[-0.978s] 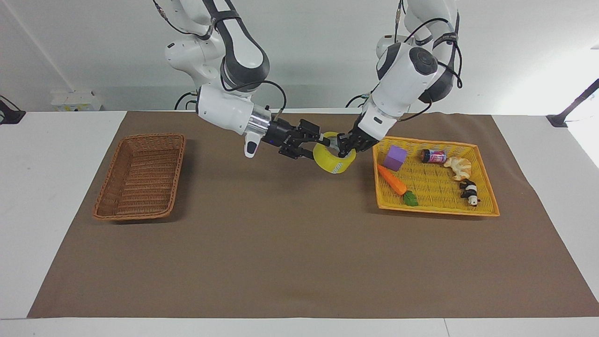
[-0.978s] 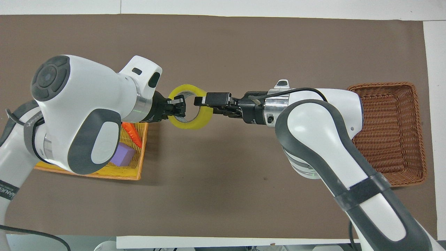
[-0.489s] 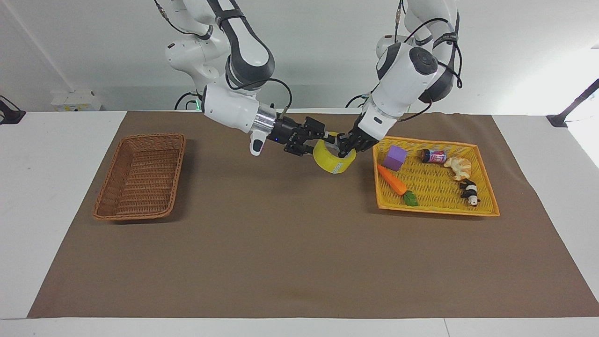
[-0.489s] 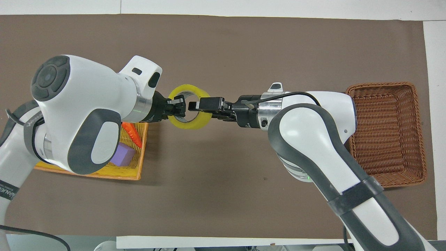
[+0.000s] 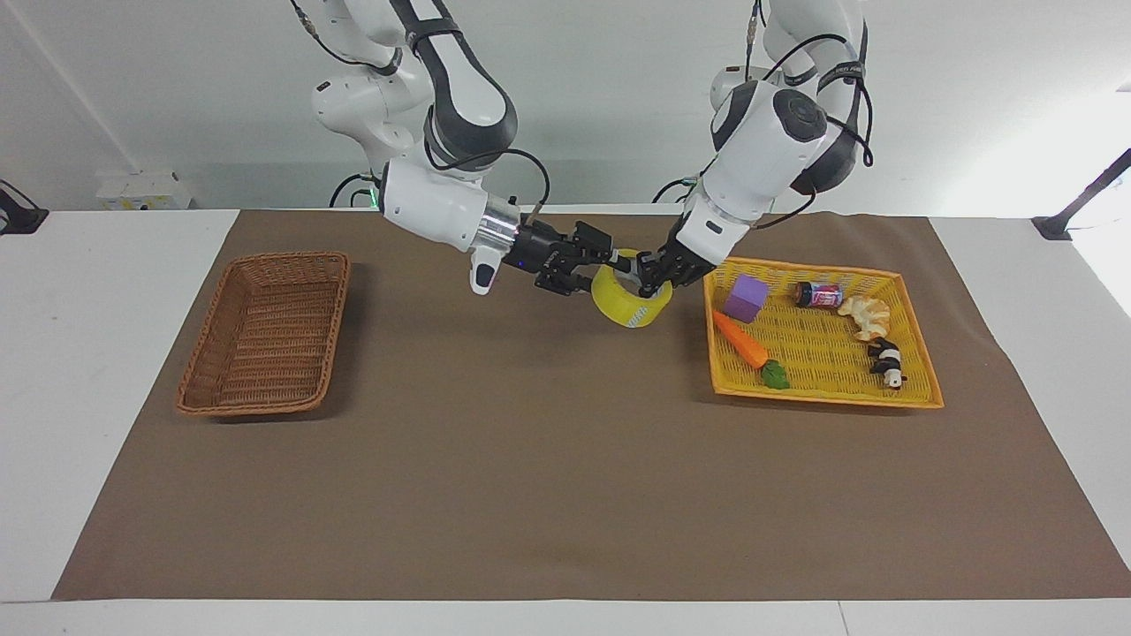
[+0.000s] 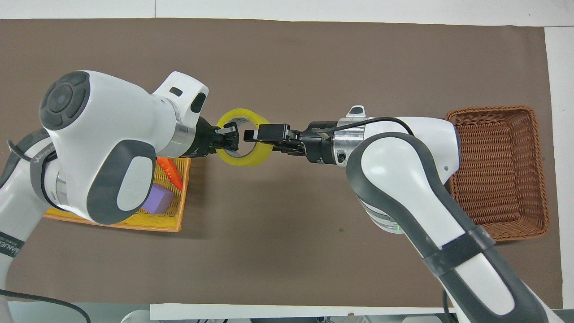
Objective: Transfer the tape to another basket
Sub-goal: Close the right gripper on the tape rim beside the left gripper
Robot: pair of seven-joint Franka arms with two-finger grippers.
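Observation:
I should open my left gripper, which pins the tape's side (image 6: 227,157) across from my right gripper, and back it away before the tape goes to the brown basket (image 6: 497,172).
The tape (image 5: 629,306) (image 6: 245,158), a yellow roll, hangs tilted in the air over the brown mat, just off the yellow basket's corner. My left gripper (image 5: 652,276) (image 6: 231,138) is shut on the roll's wall at the side toward the yellow basket. My right gripper (image 5: 611,262) (image 6: 255,134) comes in level from the other end and sits at the roll's other rim, reaching into its hole. The brown wicker basket (image 5: 338,305) (image 6: 493,157) stands empty at the right arm's end of the table.
A flat yellow basket (image 5: 822,399) (image 6: 134,224) at the left arm's end holds a purple block (image 5: 747,298), a carrot (image 5: 742,343), a small jar (image 5: 818,294), a pastry (image 5: 866,315) and a panda figure (image 5: 886,362). Brown mat (image 5: 530,459) lies between the baskets.
The right arm has swung toward the tape, and its gripper has slid in over the roll's rim. The left gripper and the tape have stayed in place.

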